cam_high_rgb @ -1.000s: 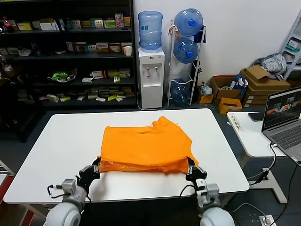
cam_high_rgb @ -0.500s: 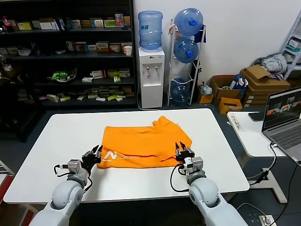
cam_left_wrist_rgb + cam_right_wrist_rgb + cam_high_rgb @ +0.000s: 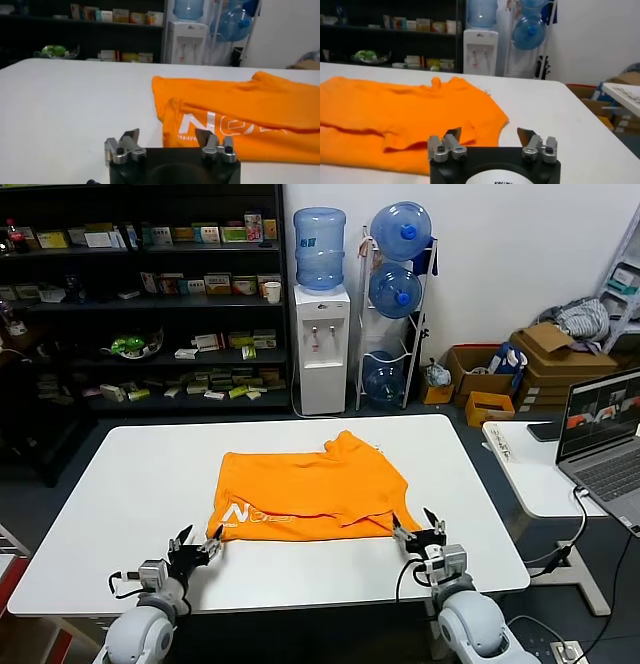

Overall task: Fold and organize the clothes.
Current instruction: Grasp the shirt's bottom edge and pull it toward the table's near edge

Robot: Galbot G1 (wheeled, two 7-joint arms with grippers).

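The orange T-shirt's far edge [image 3: 275,455] is far back, so my left gripper and right gripper should pull the T-shirt's near corners closer [image 3: 212,525] before they fold that edge over.
The orange T-shirt [image 3: 305,489] lies folded on the white table [image 3: 130,484], its near edge turned up so the white lettering [image 3: 255,515] shows at the front left. It also shows in the left wrist view [image 3: 240,112] and the right wrist view [image 3: 395,115]. My left gripper [image 3: 196,548] is open and empty, just off the shirt's front left corner. My right gripper [image 3: 420,534] is open and empty, just off the front right corner. Both sit low over the table near its front edge.
A second white desk [image 3: 530,464] with an open laptop [image 3: 605,439] stands at the right. Shelves [image 3: 140,294], a water dispenser [image 3: 322,334] and cardboard boxes [image 3: 550,359] with a grey cloth bundle [image 3: 585,314] stand behind the table.
Both grippers lowered the shirt's near edge onto the table, let it go, and drew back toward the table's front edge, open. The white lettering now faces up.
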